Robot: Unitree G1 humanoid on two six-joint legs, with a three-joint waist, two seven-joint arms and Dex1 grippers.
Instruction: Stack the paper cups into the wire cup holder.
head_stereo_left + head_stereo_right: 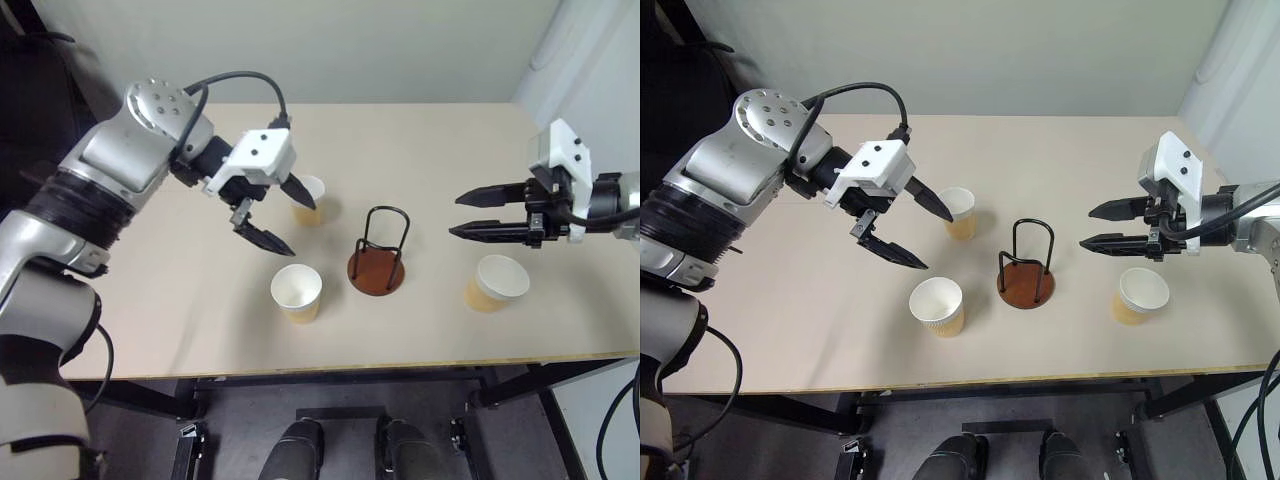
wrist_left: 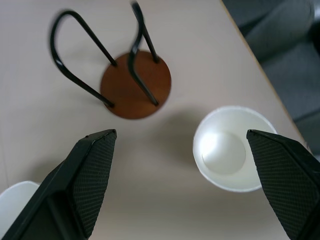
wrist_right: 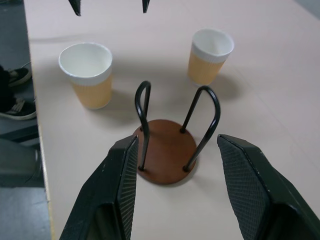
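The front cup's rim (image 1: 297, 266) is between the open fingers of my left gripper, so I should keep going down until one finger is in the front cup's opening (image 1: 296, 286), then close.
Three paper cups stand upright on the beige table: one at the back (image 1: 310, 198), one near the front (image 1: 296, 291), one on the right (image 1: 497, 281). The wire cup holder (image 1: 377, 270), a reddish-brown disc with black wire loops, stands between them with nothing in it. My left gripper (image 1: 303, 228) hangs open above the table between the back cup and the front cup, pointing down toward the holder. In the left wrist view the front cup (image 2: 227, 150) lies just inside one finger. My right gripper (image 1: 455, 216) is open and holds nothing, hovering above the right cup and aimed at the holder (image 3: 165, 150).
The table's front edge (image 1: 350, 368) runs close in front of the front cup and the right cup. A pale wall stands behind the table. Bare tabletop (image 1: 440, 140) stretches behind the holder.
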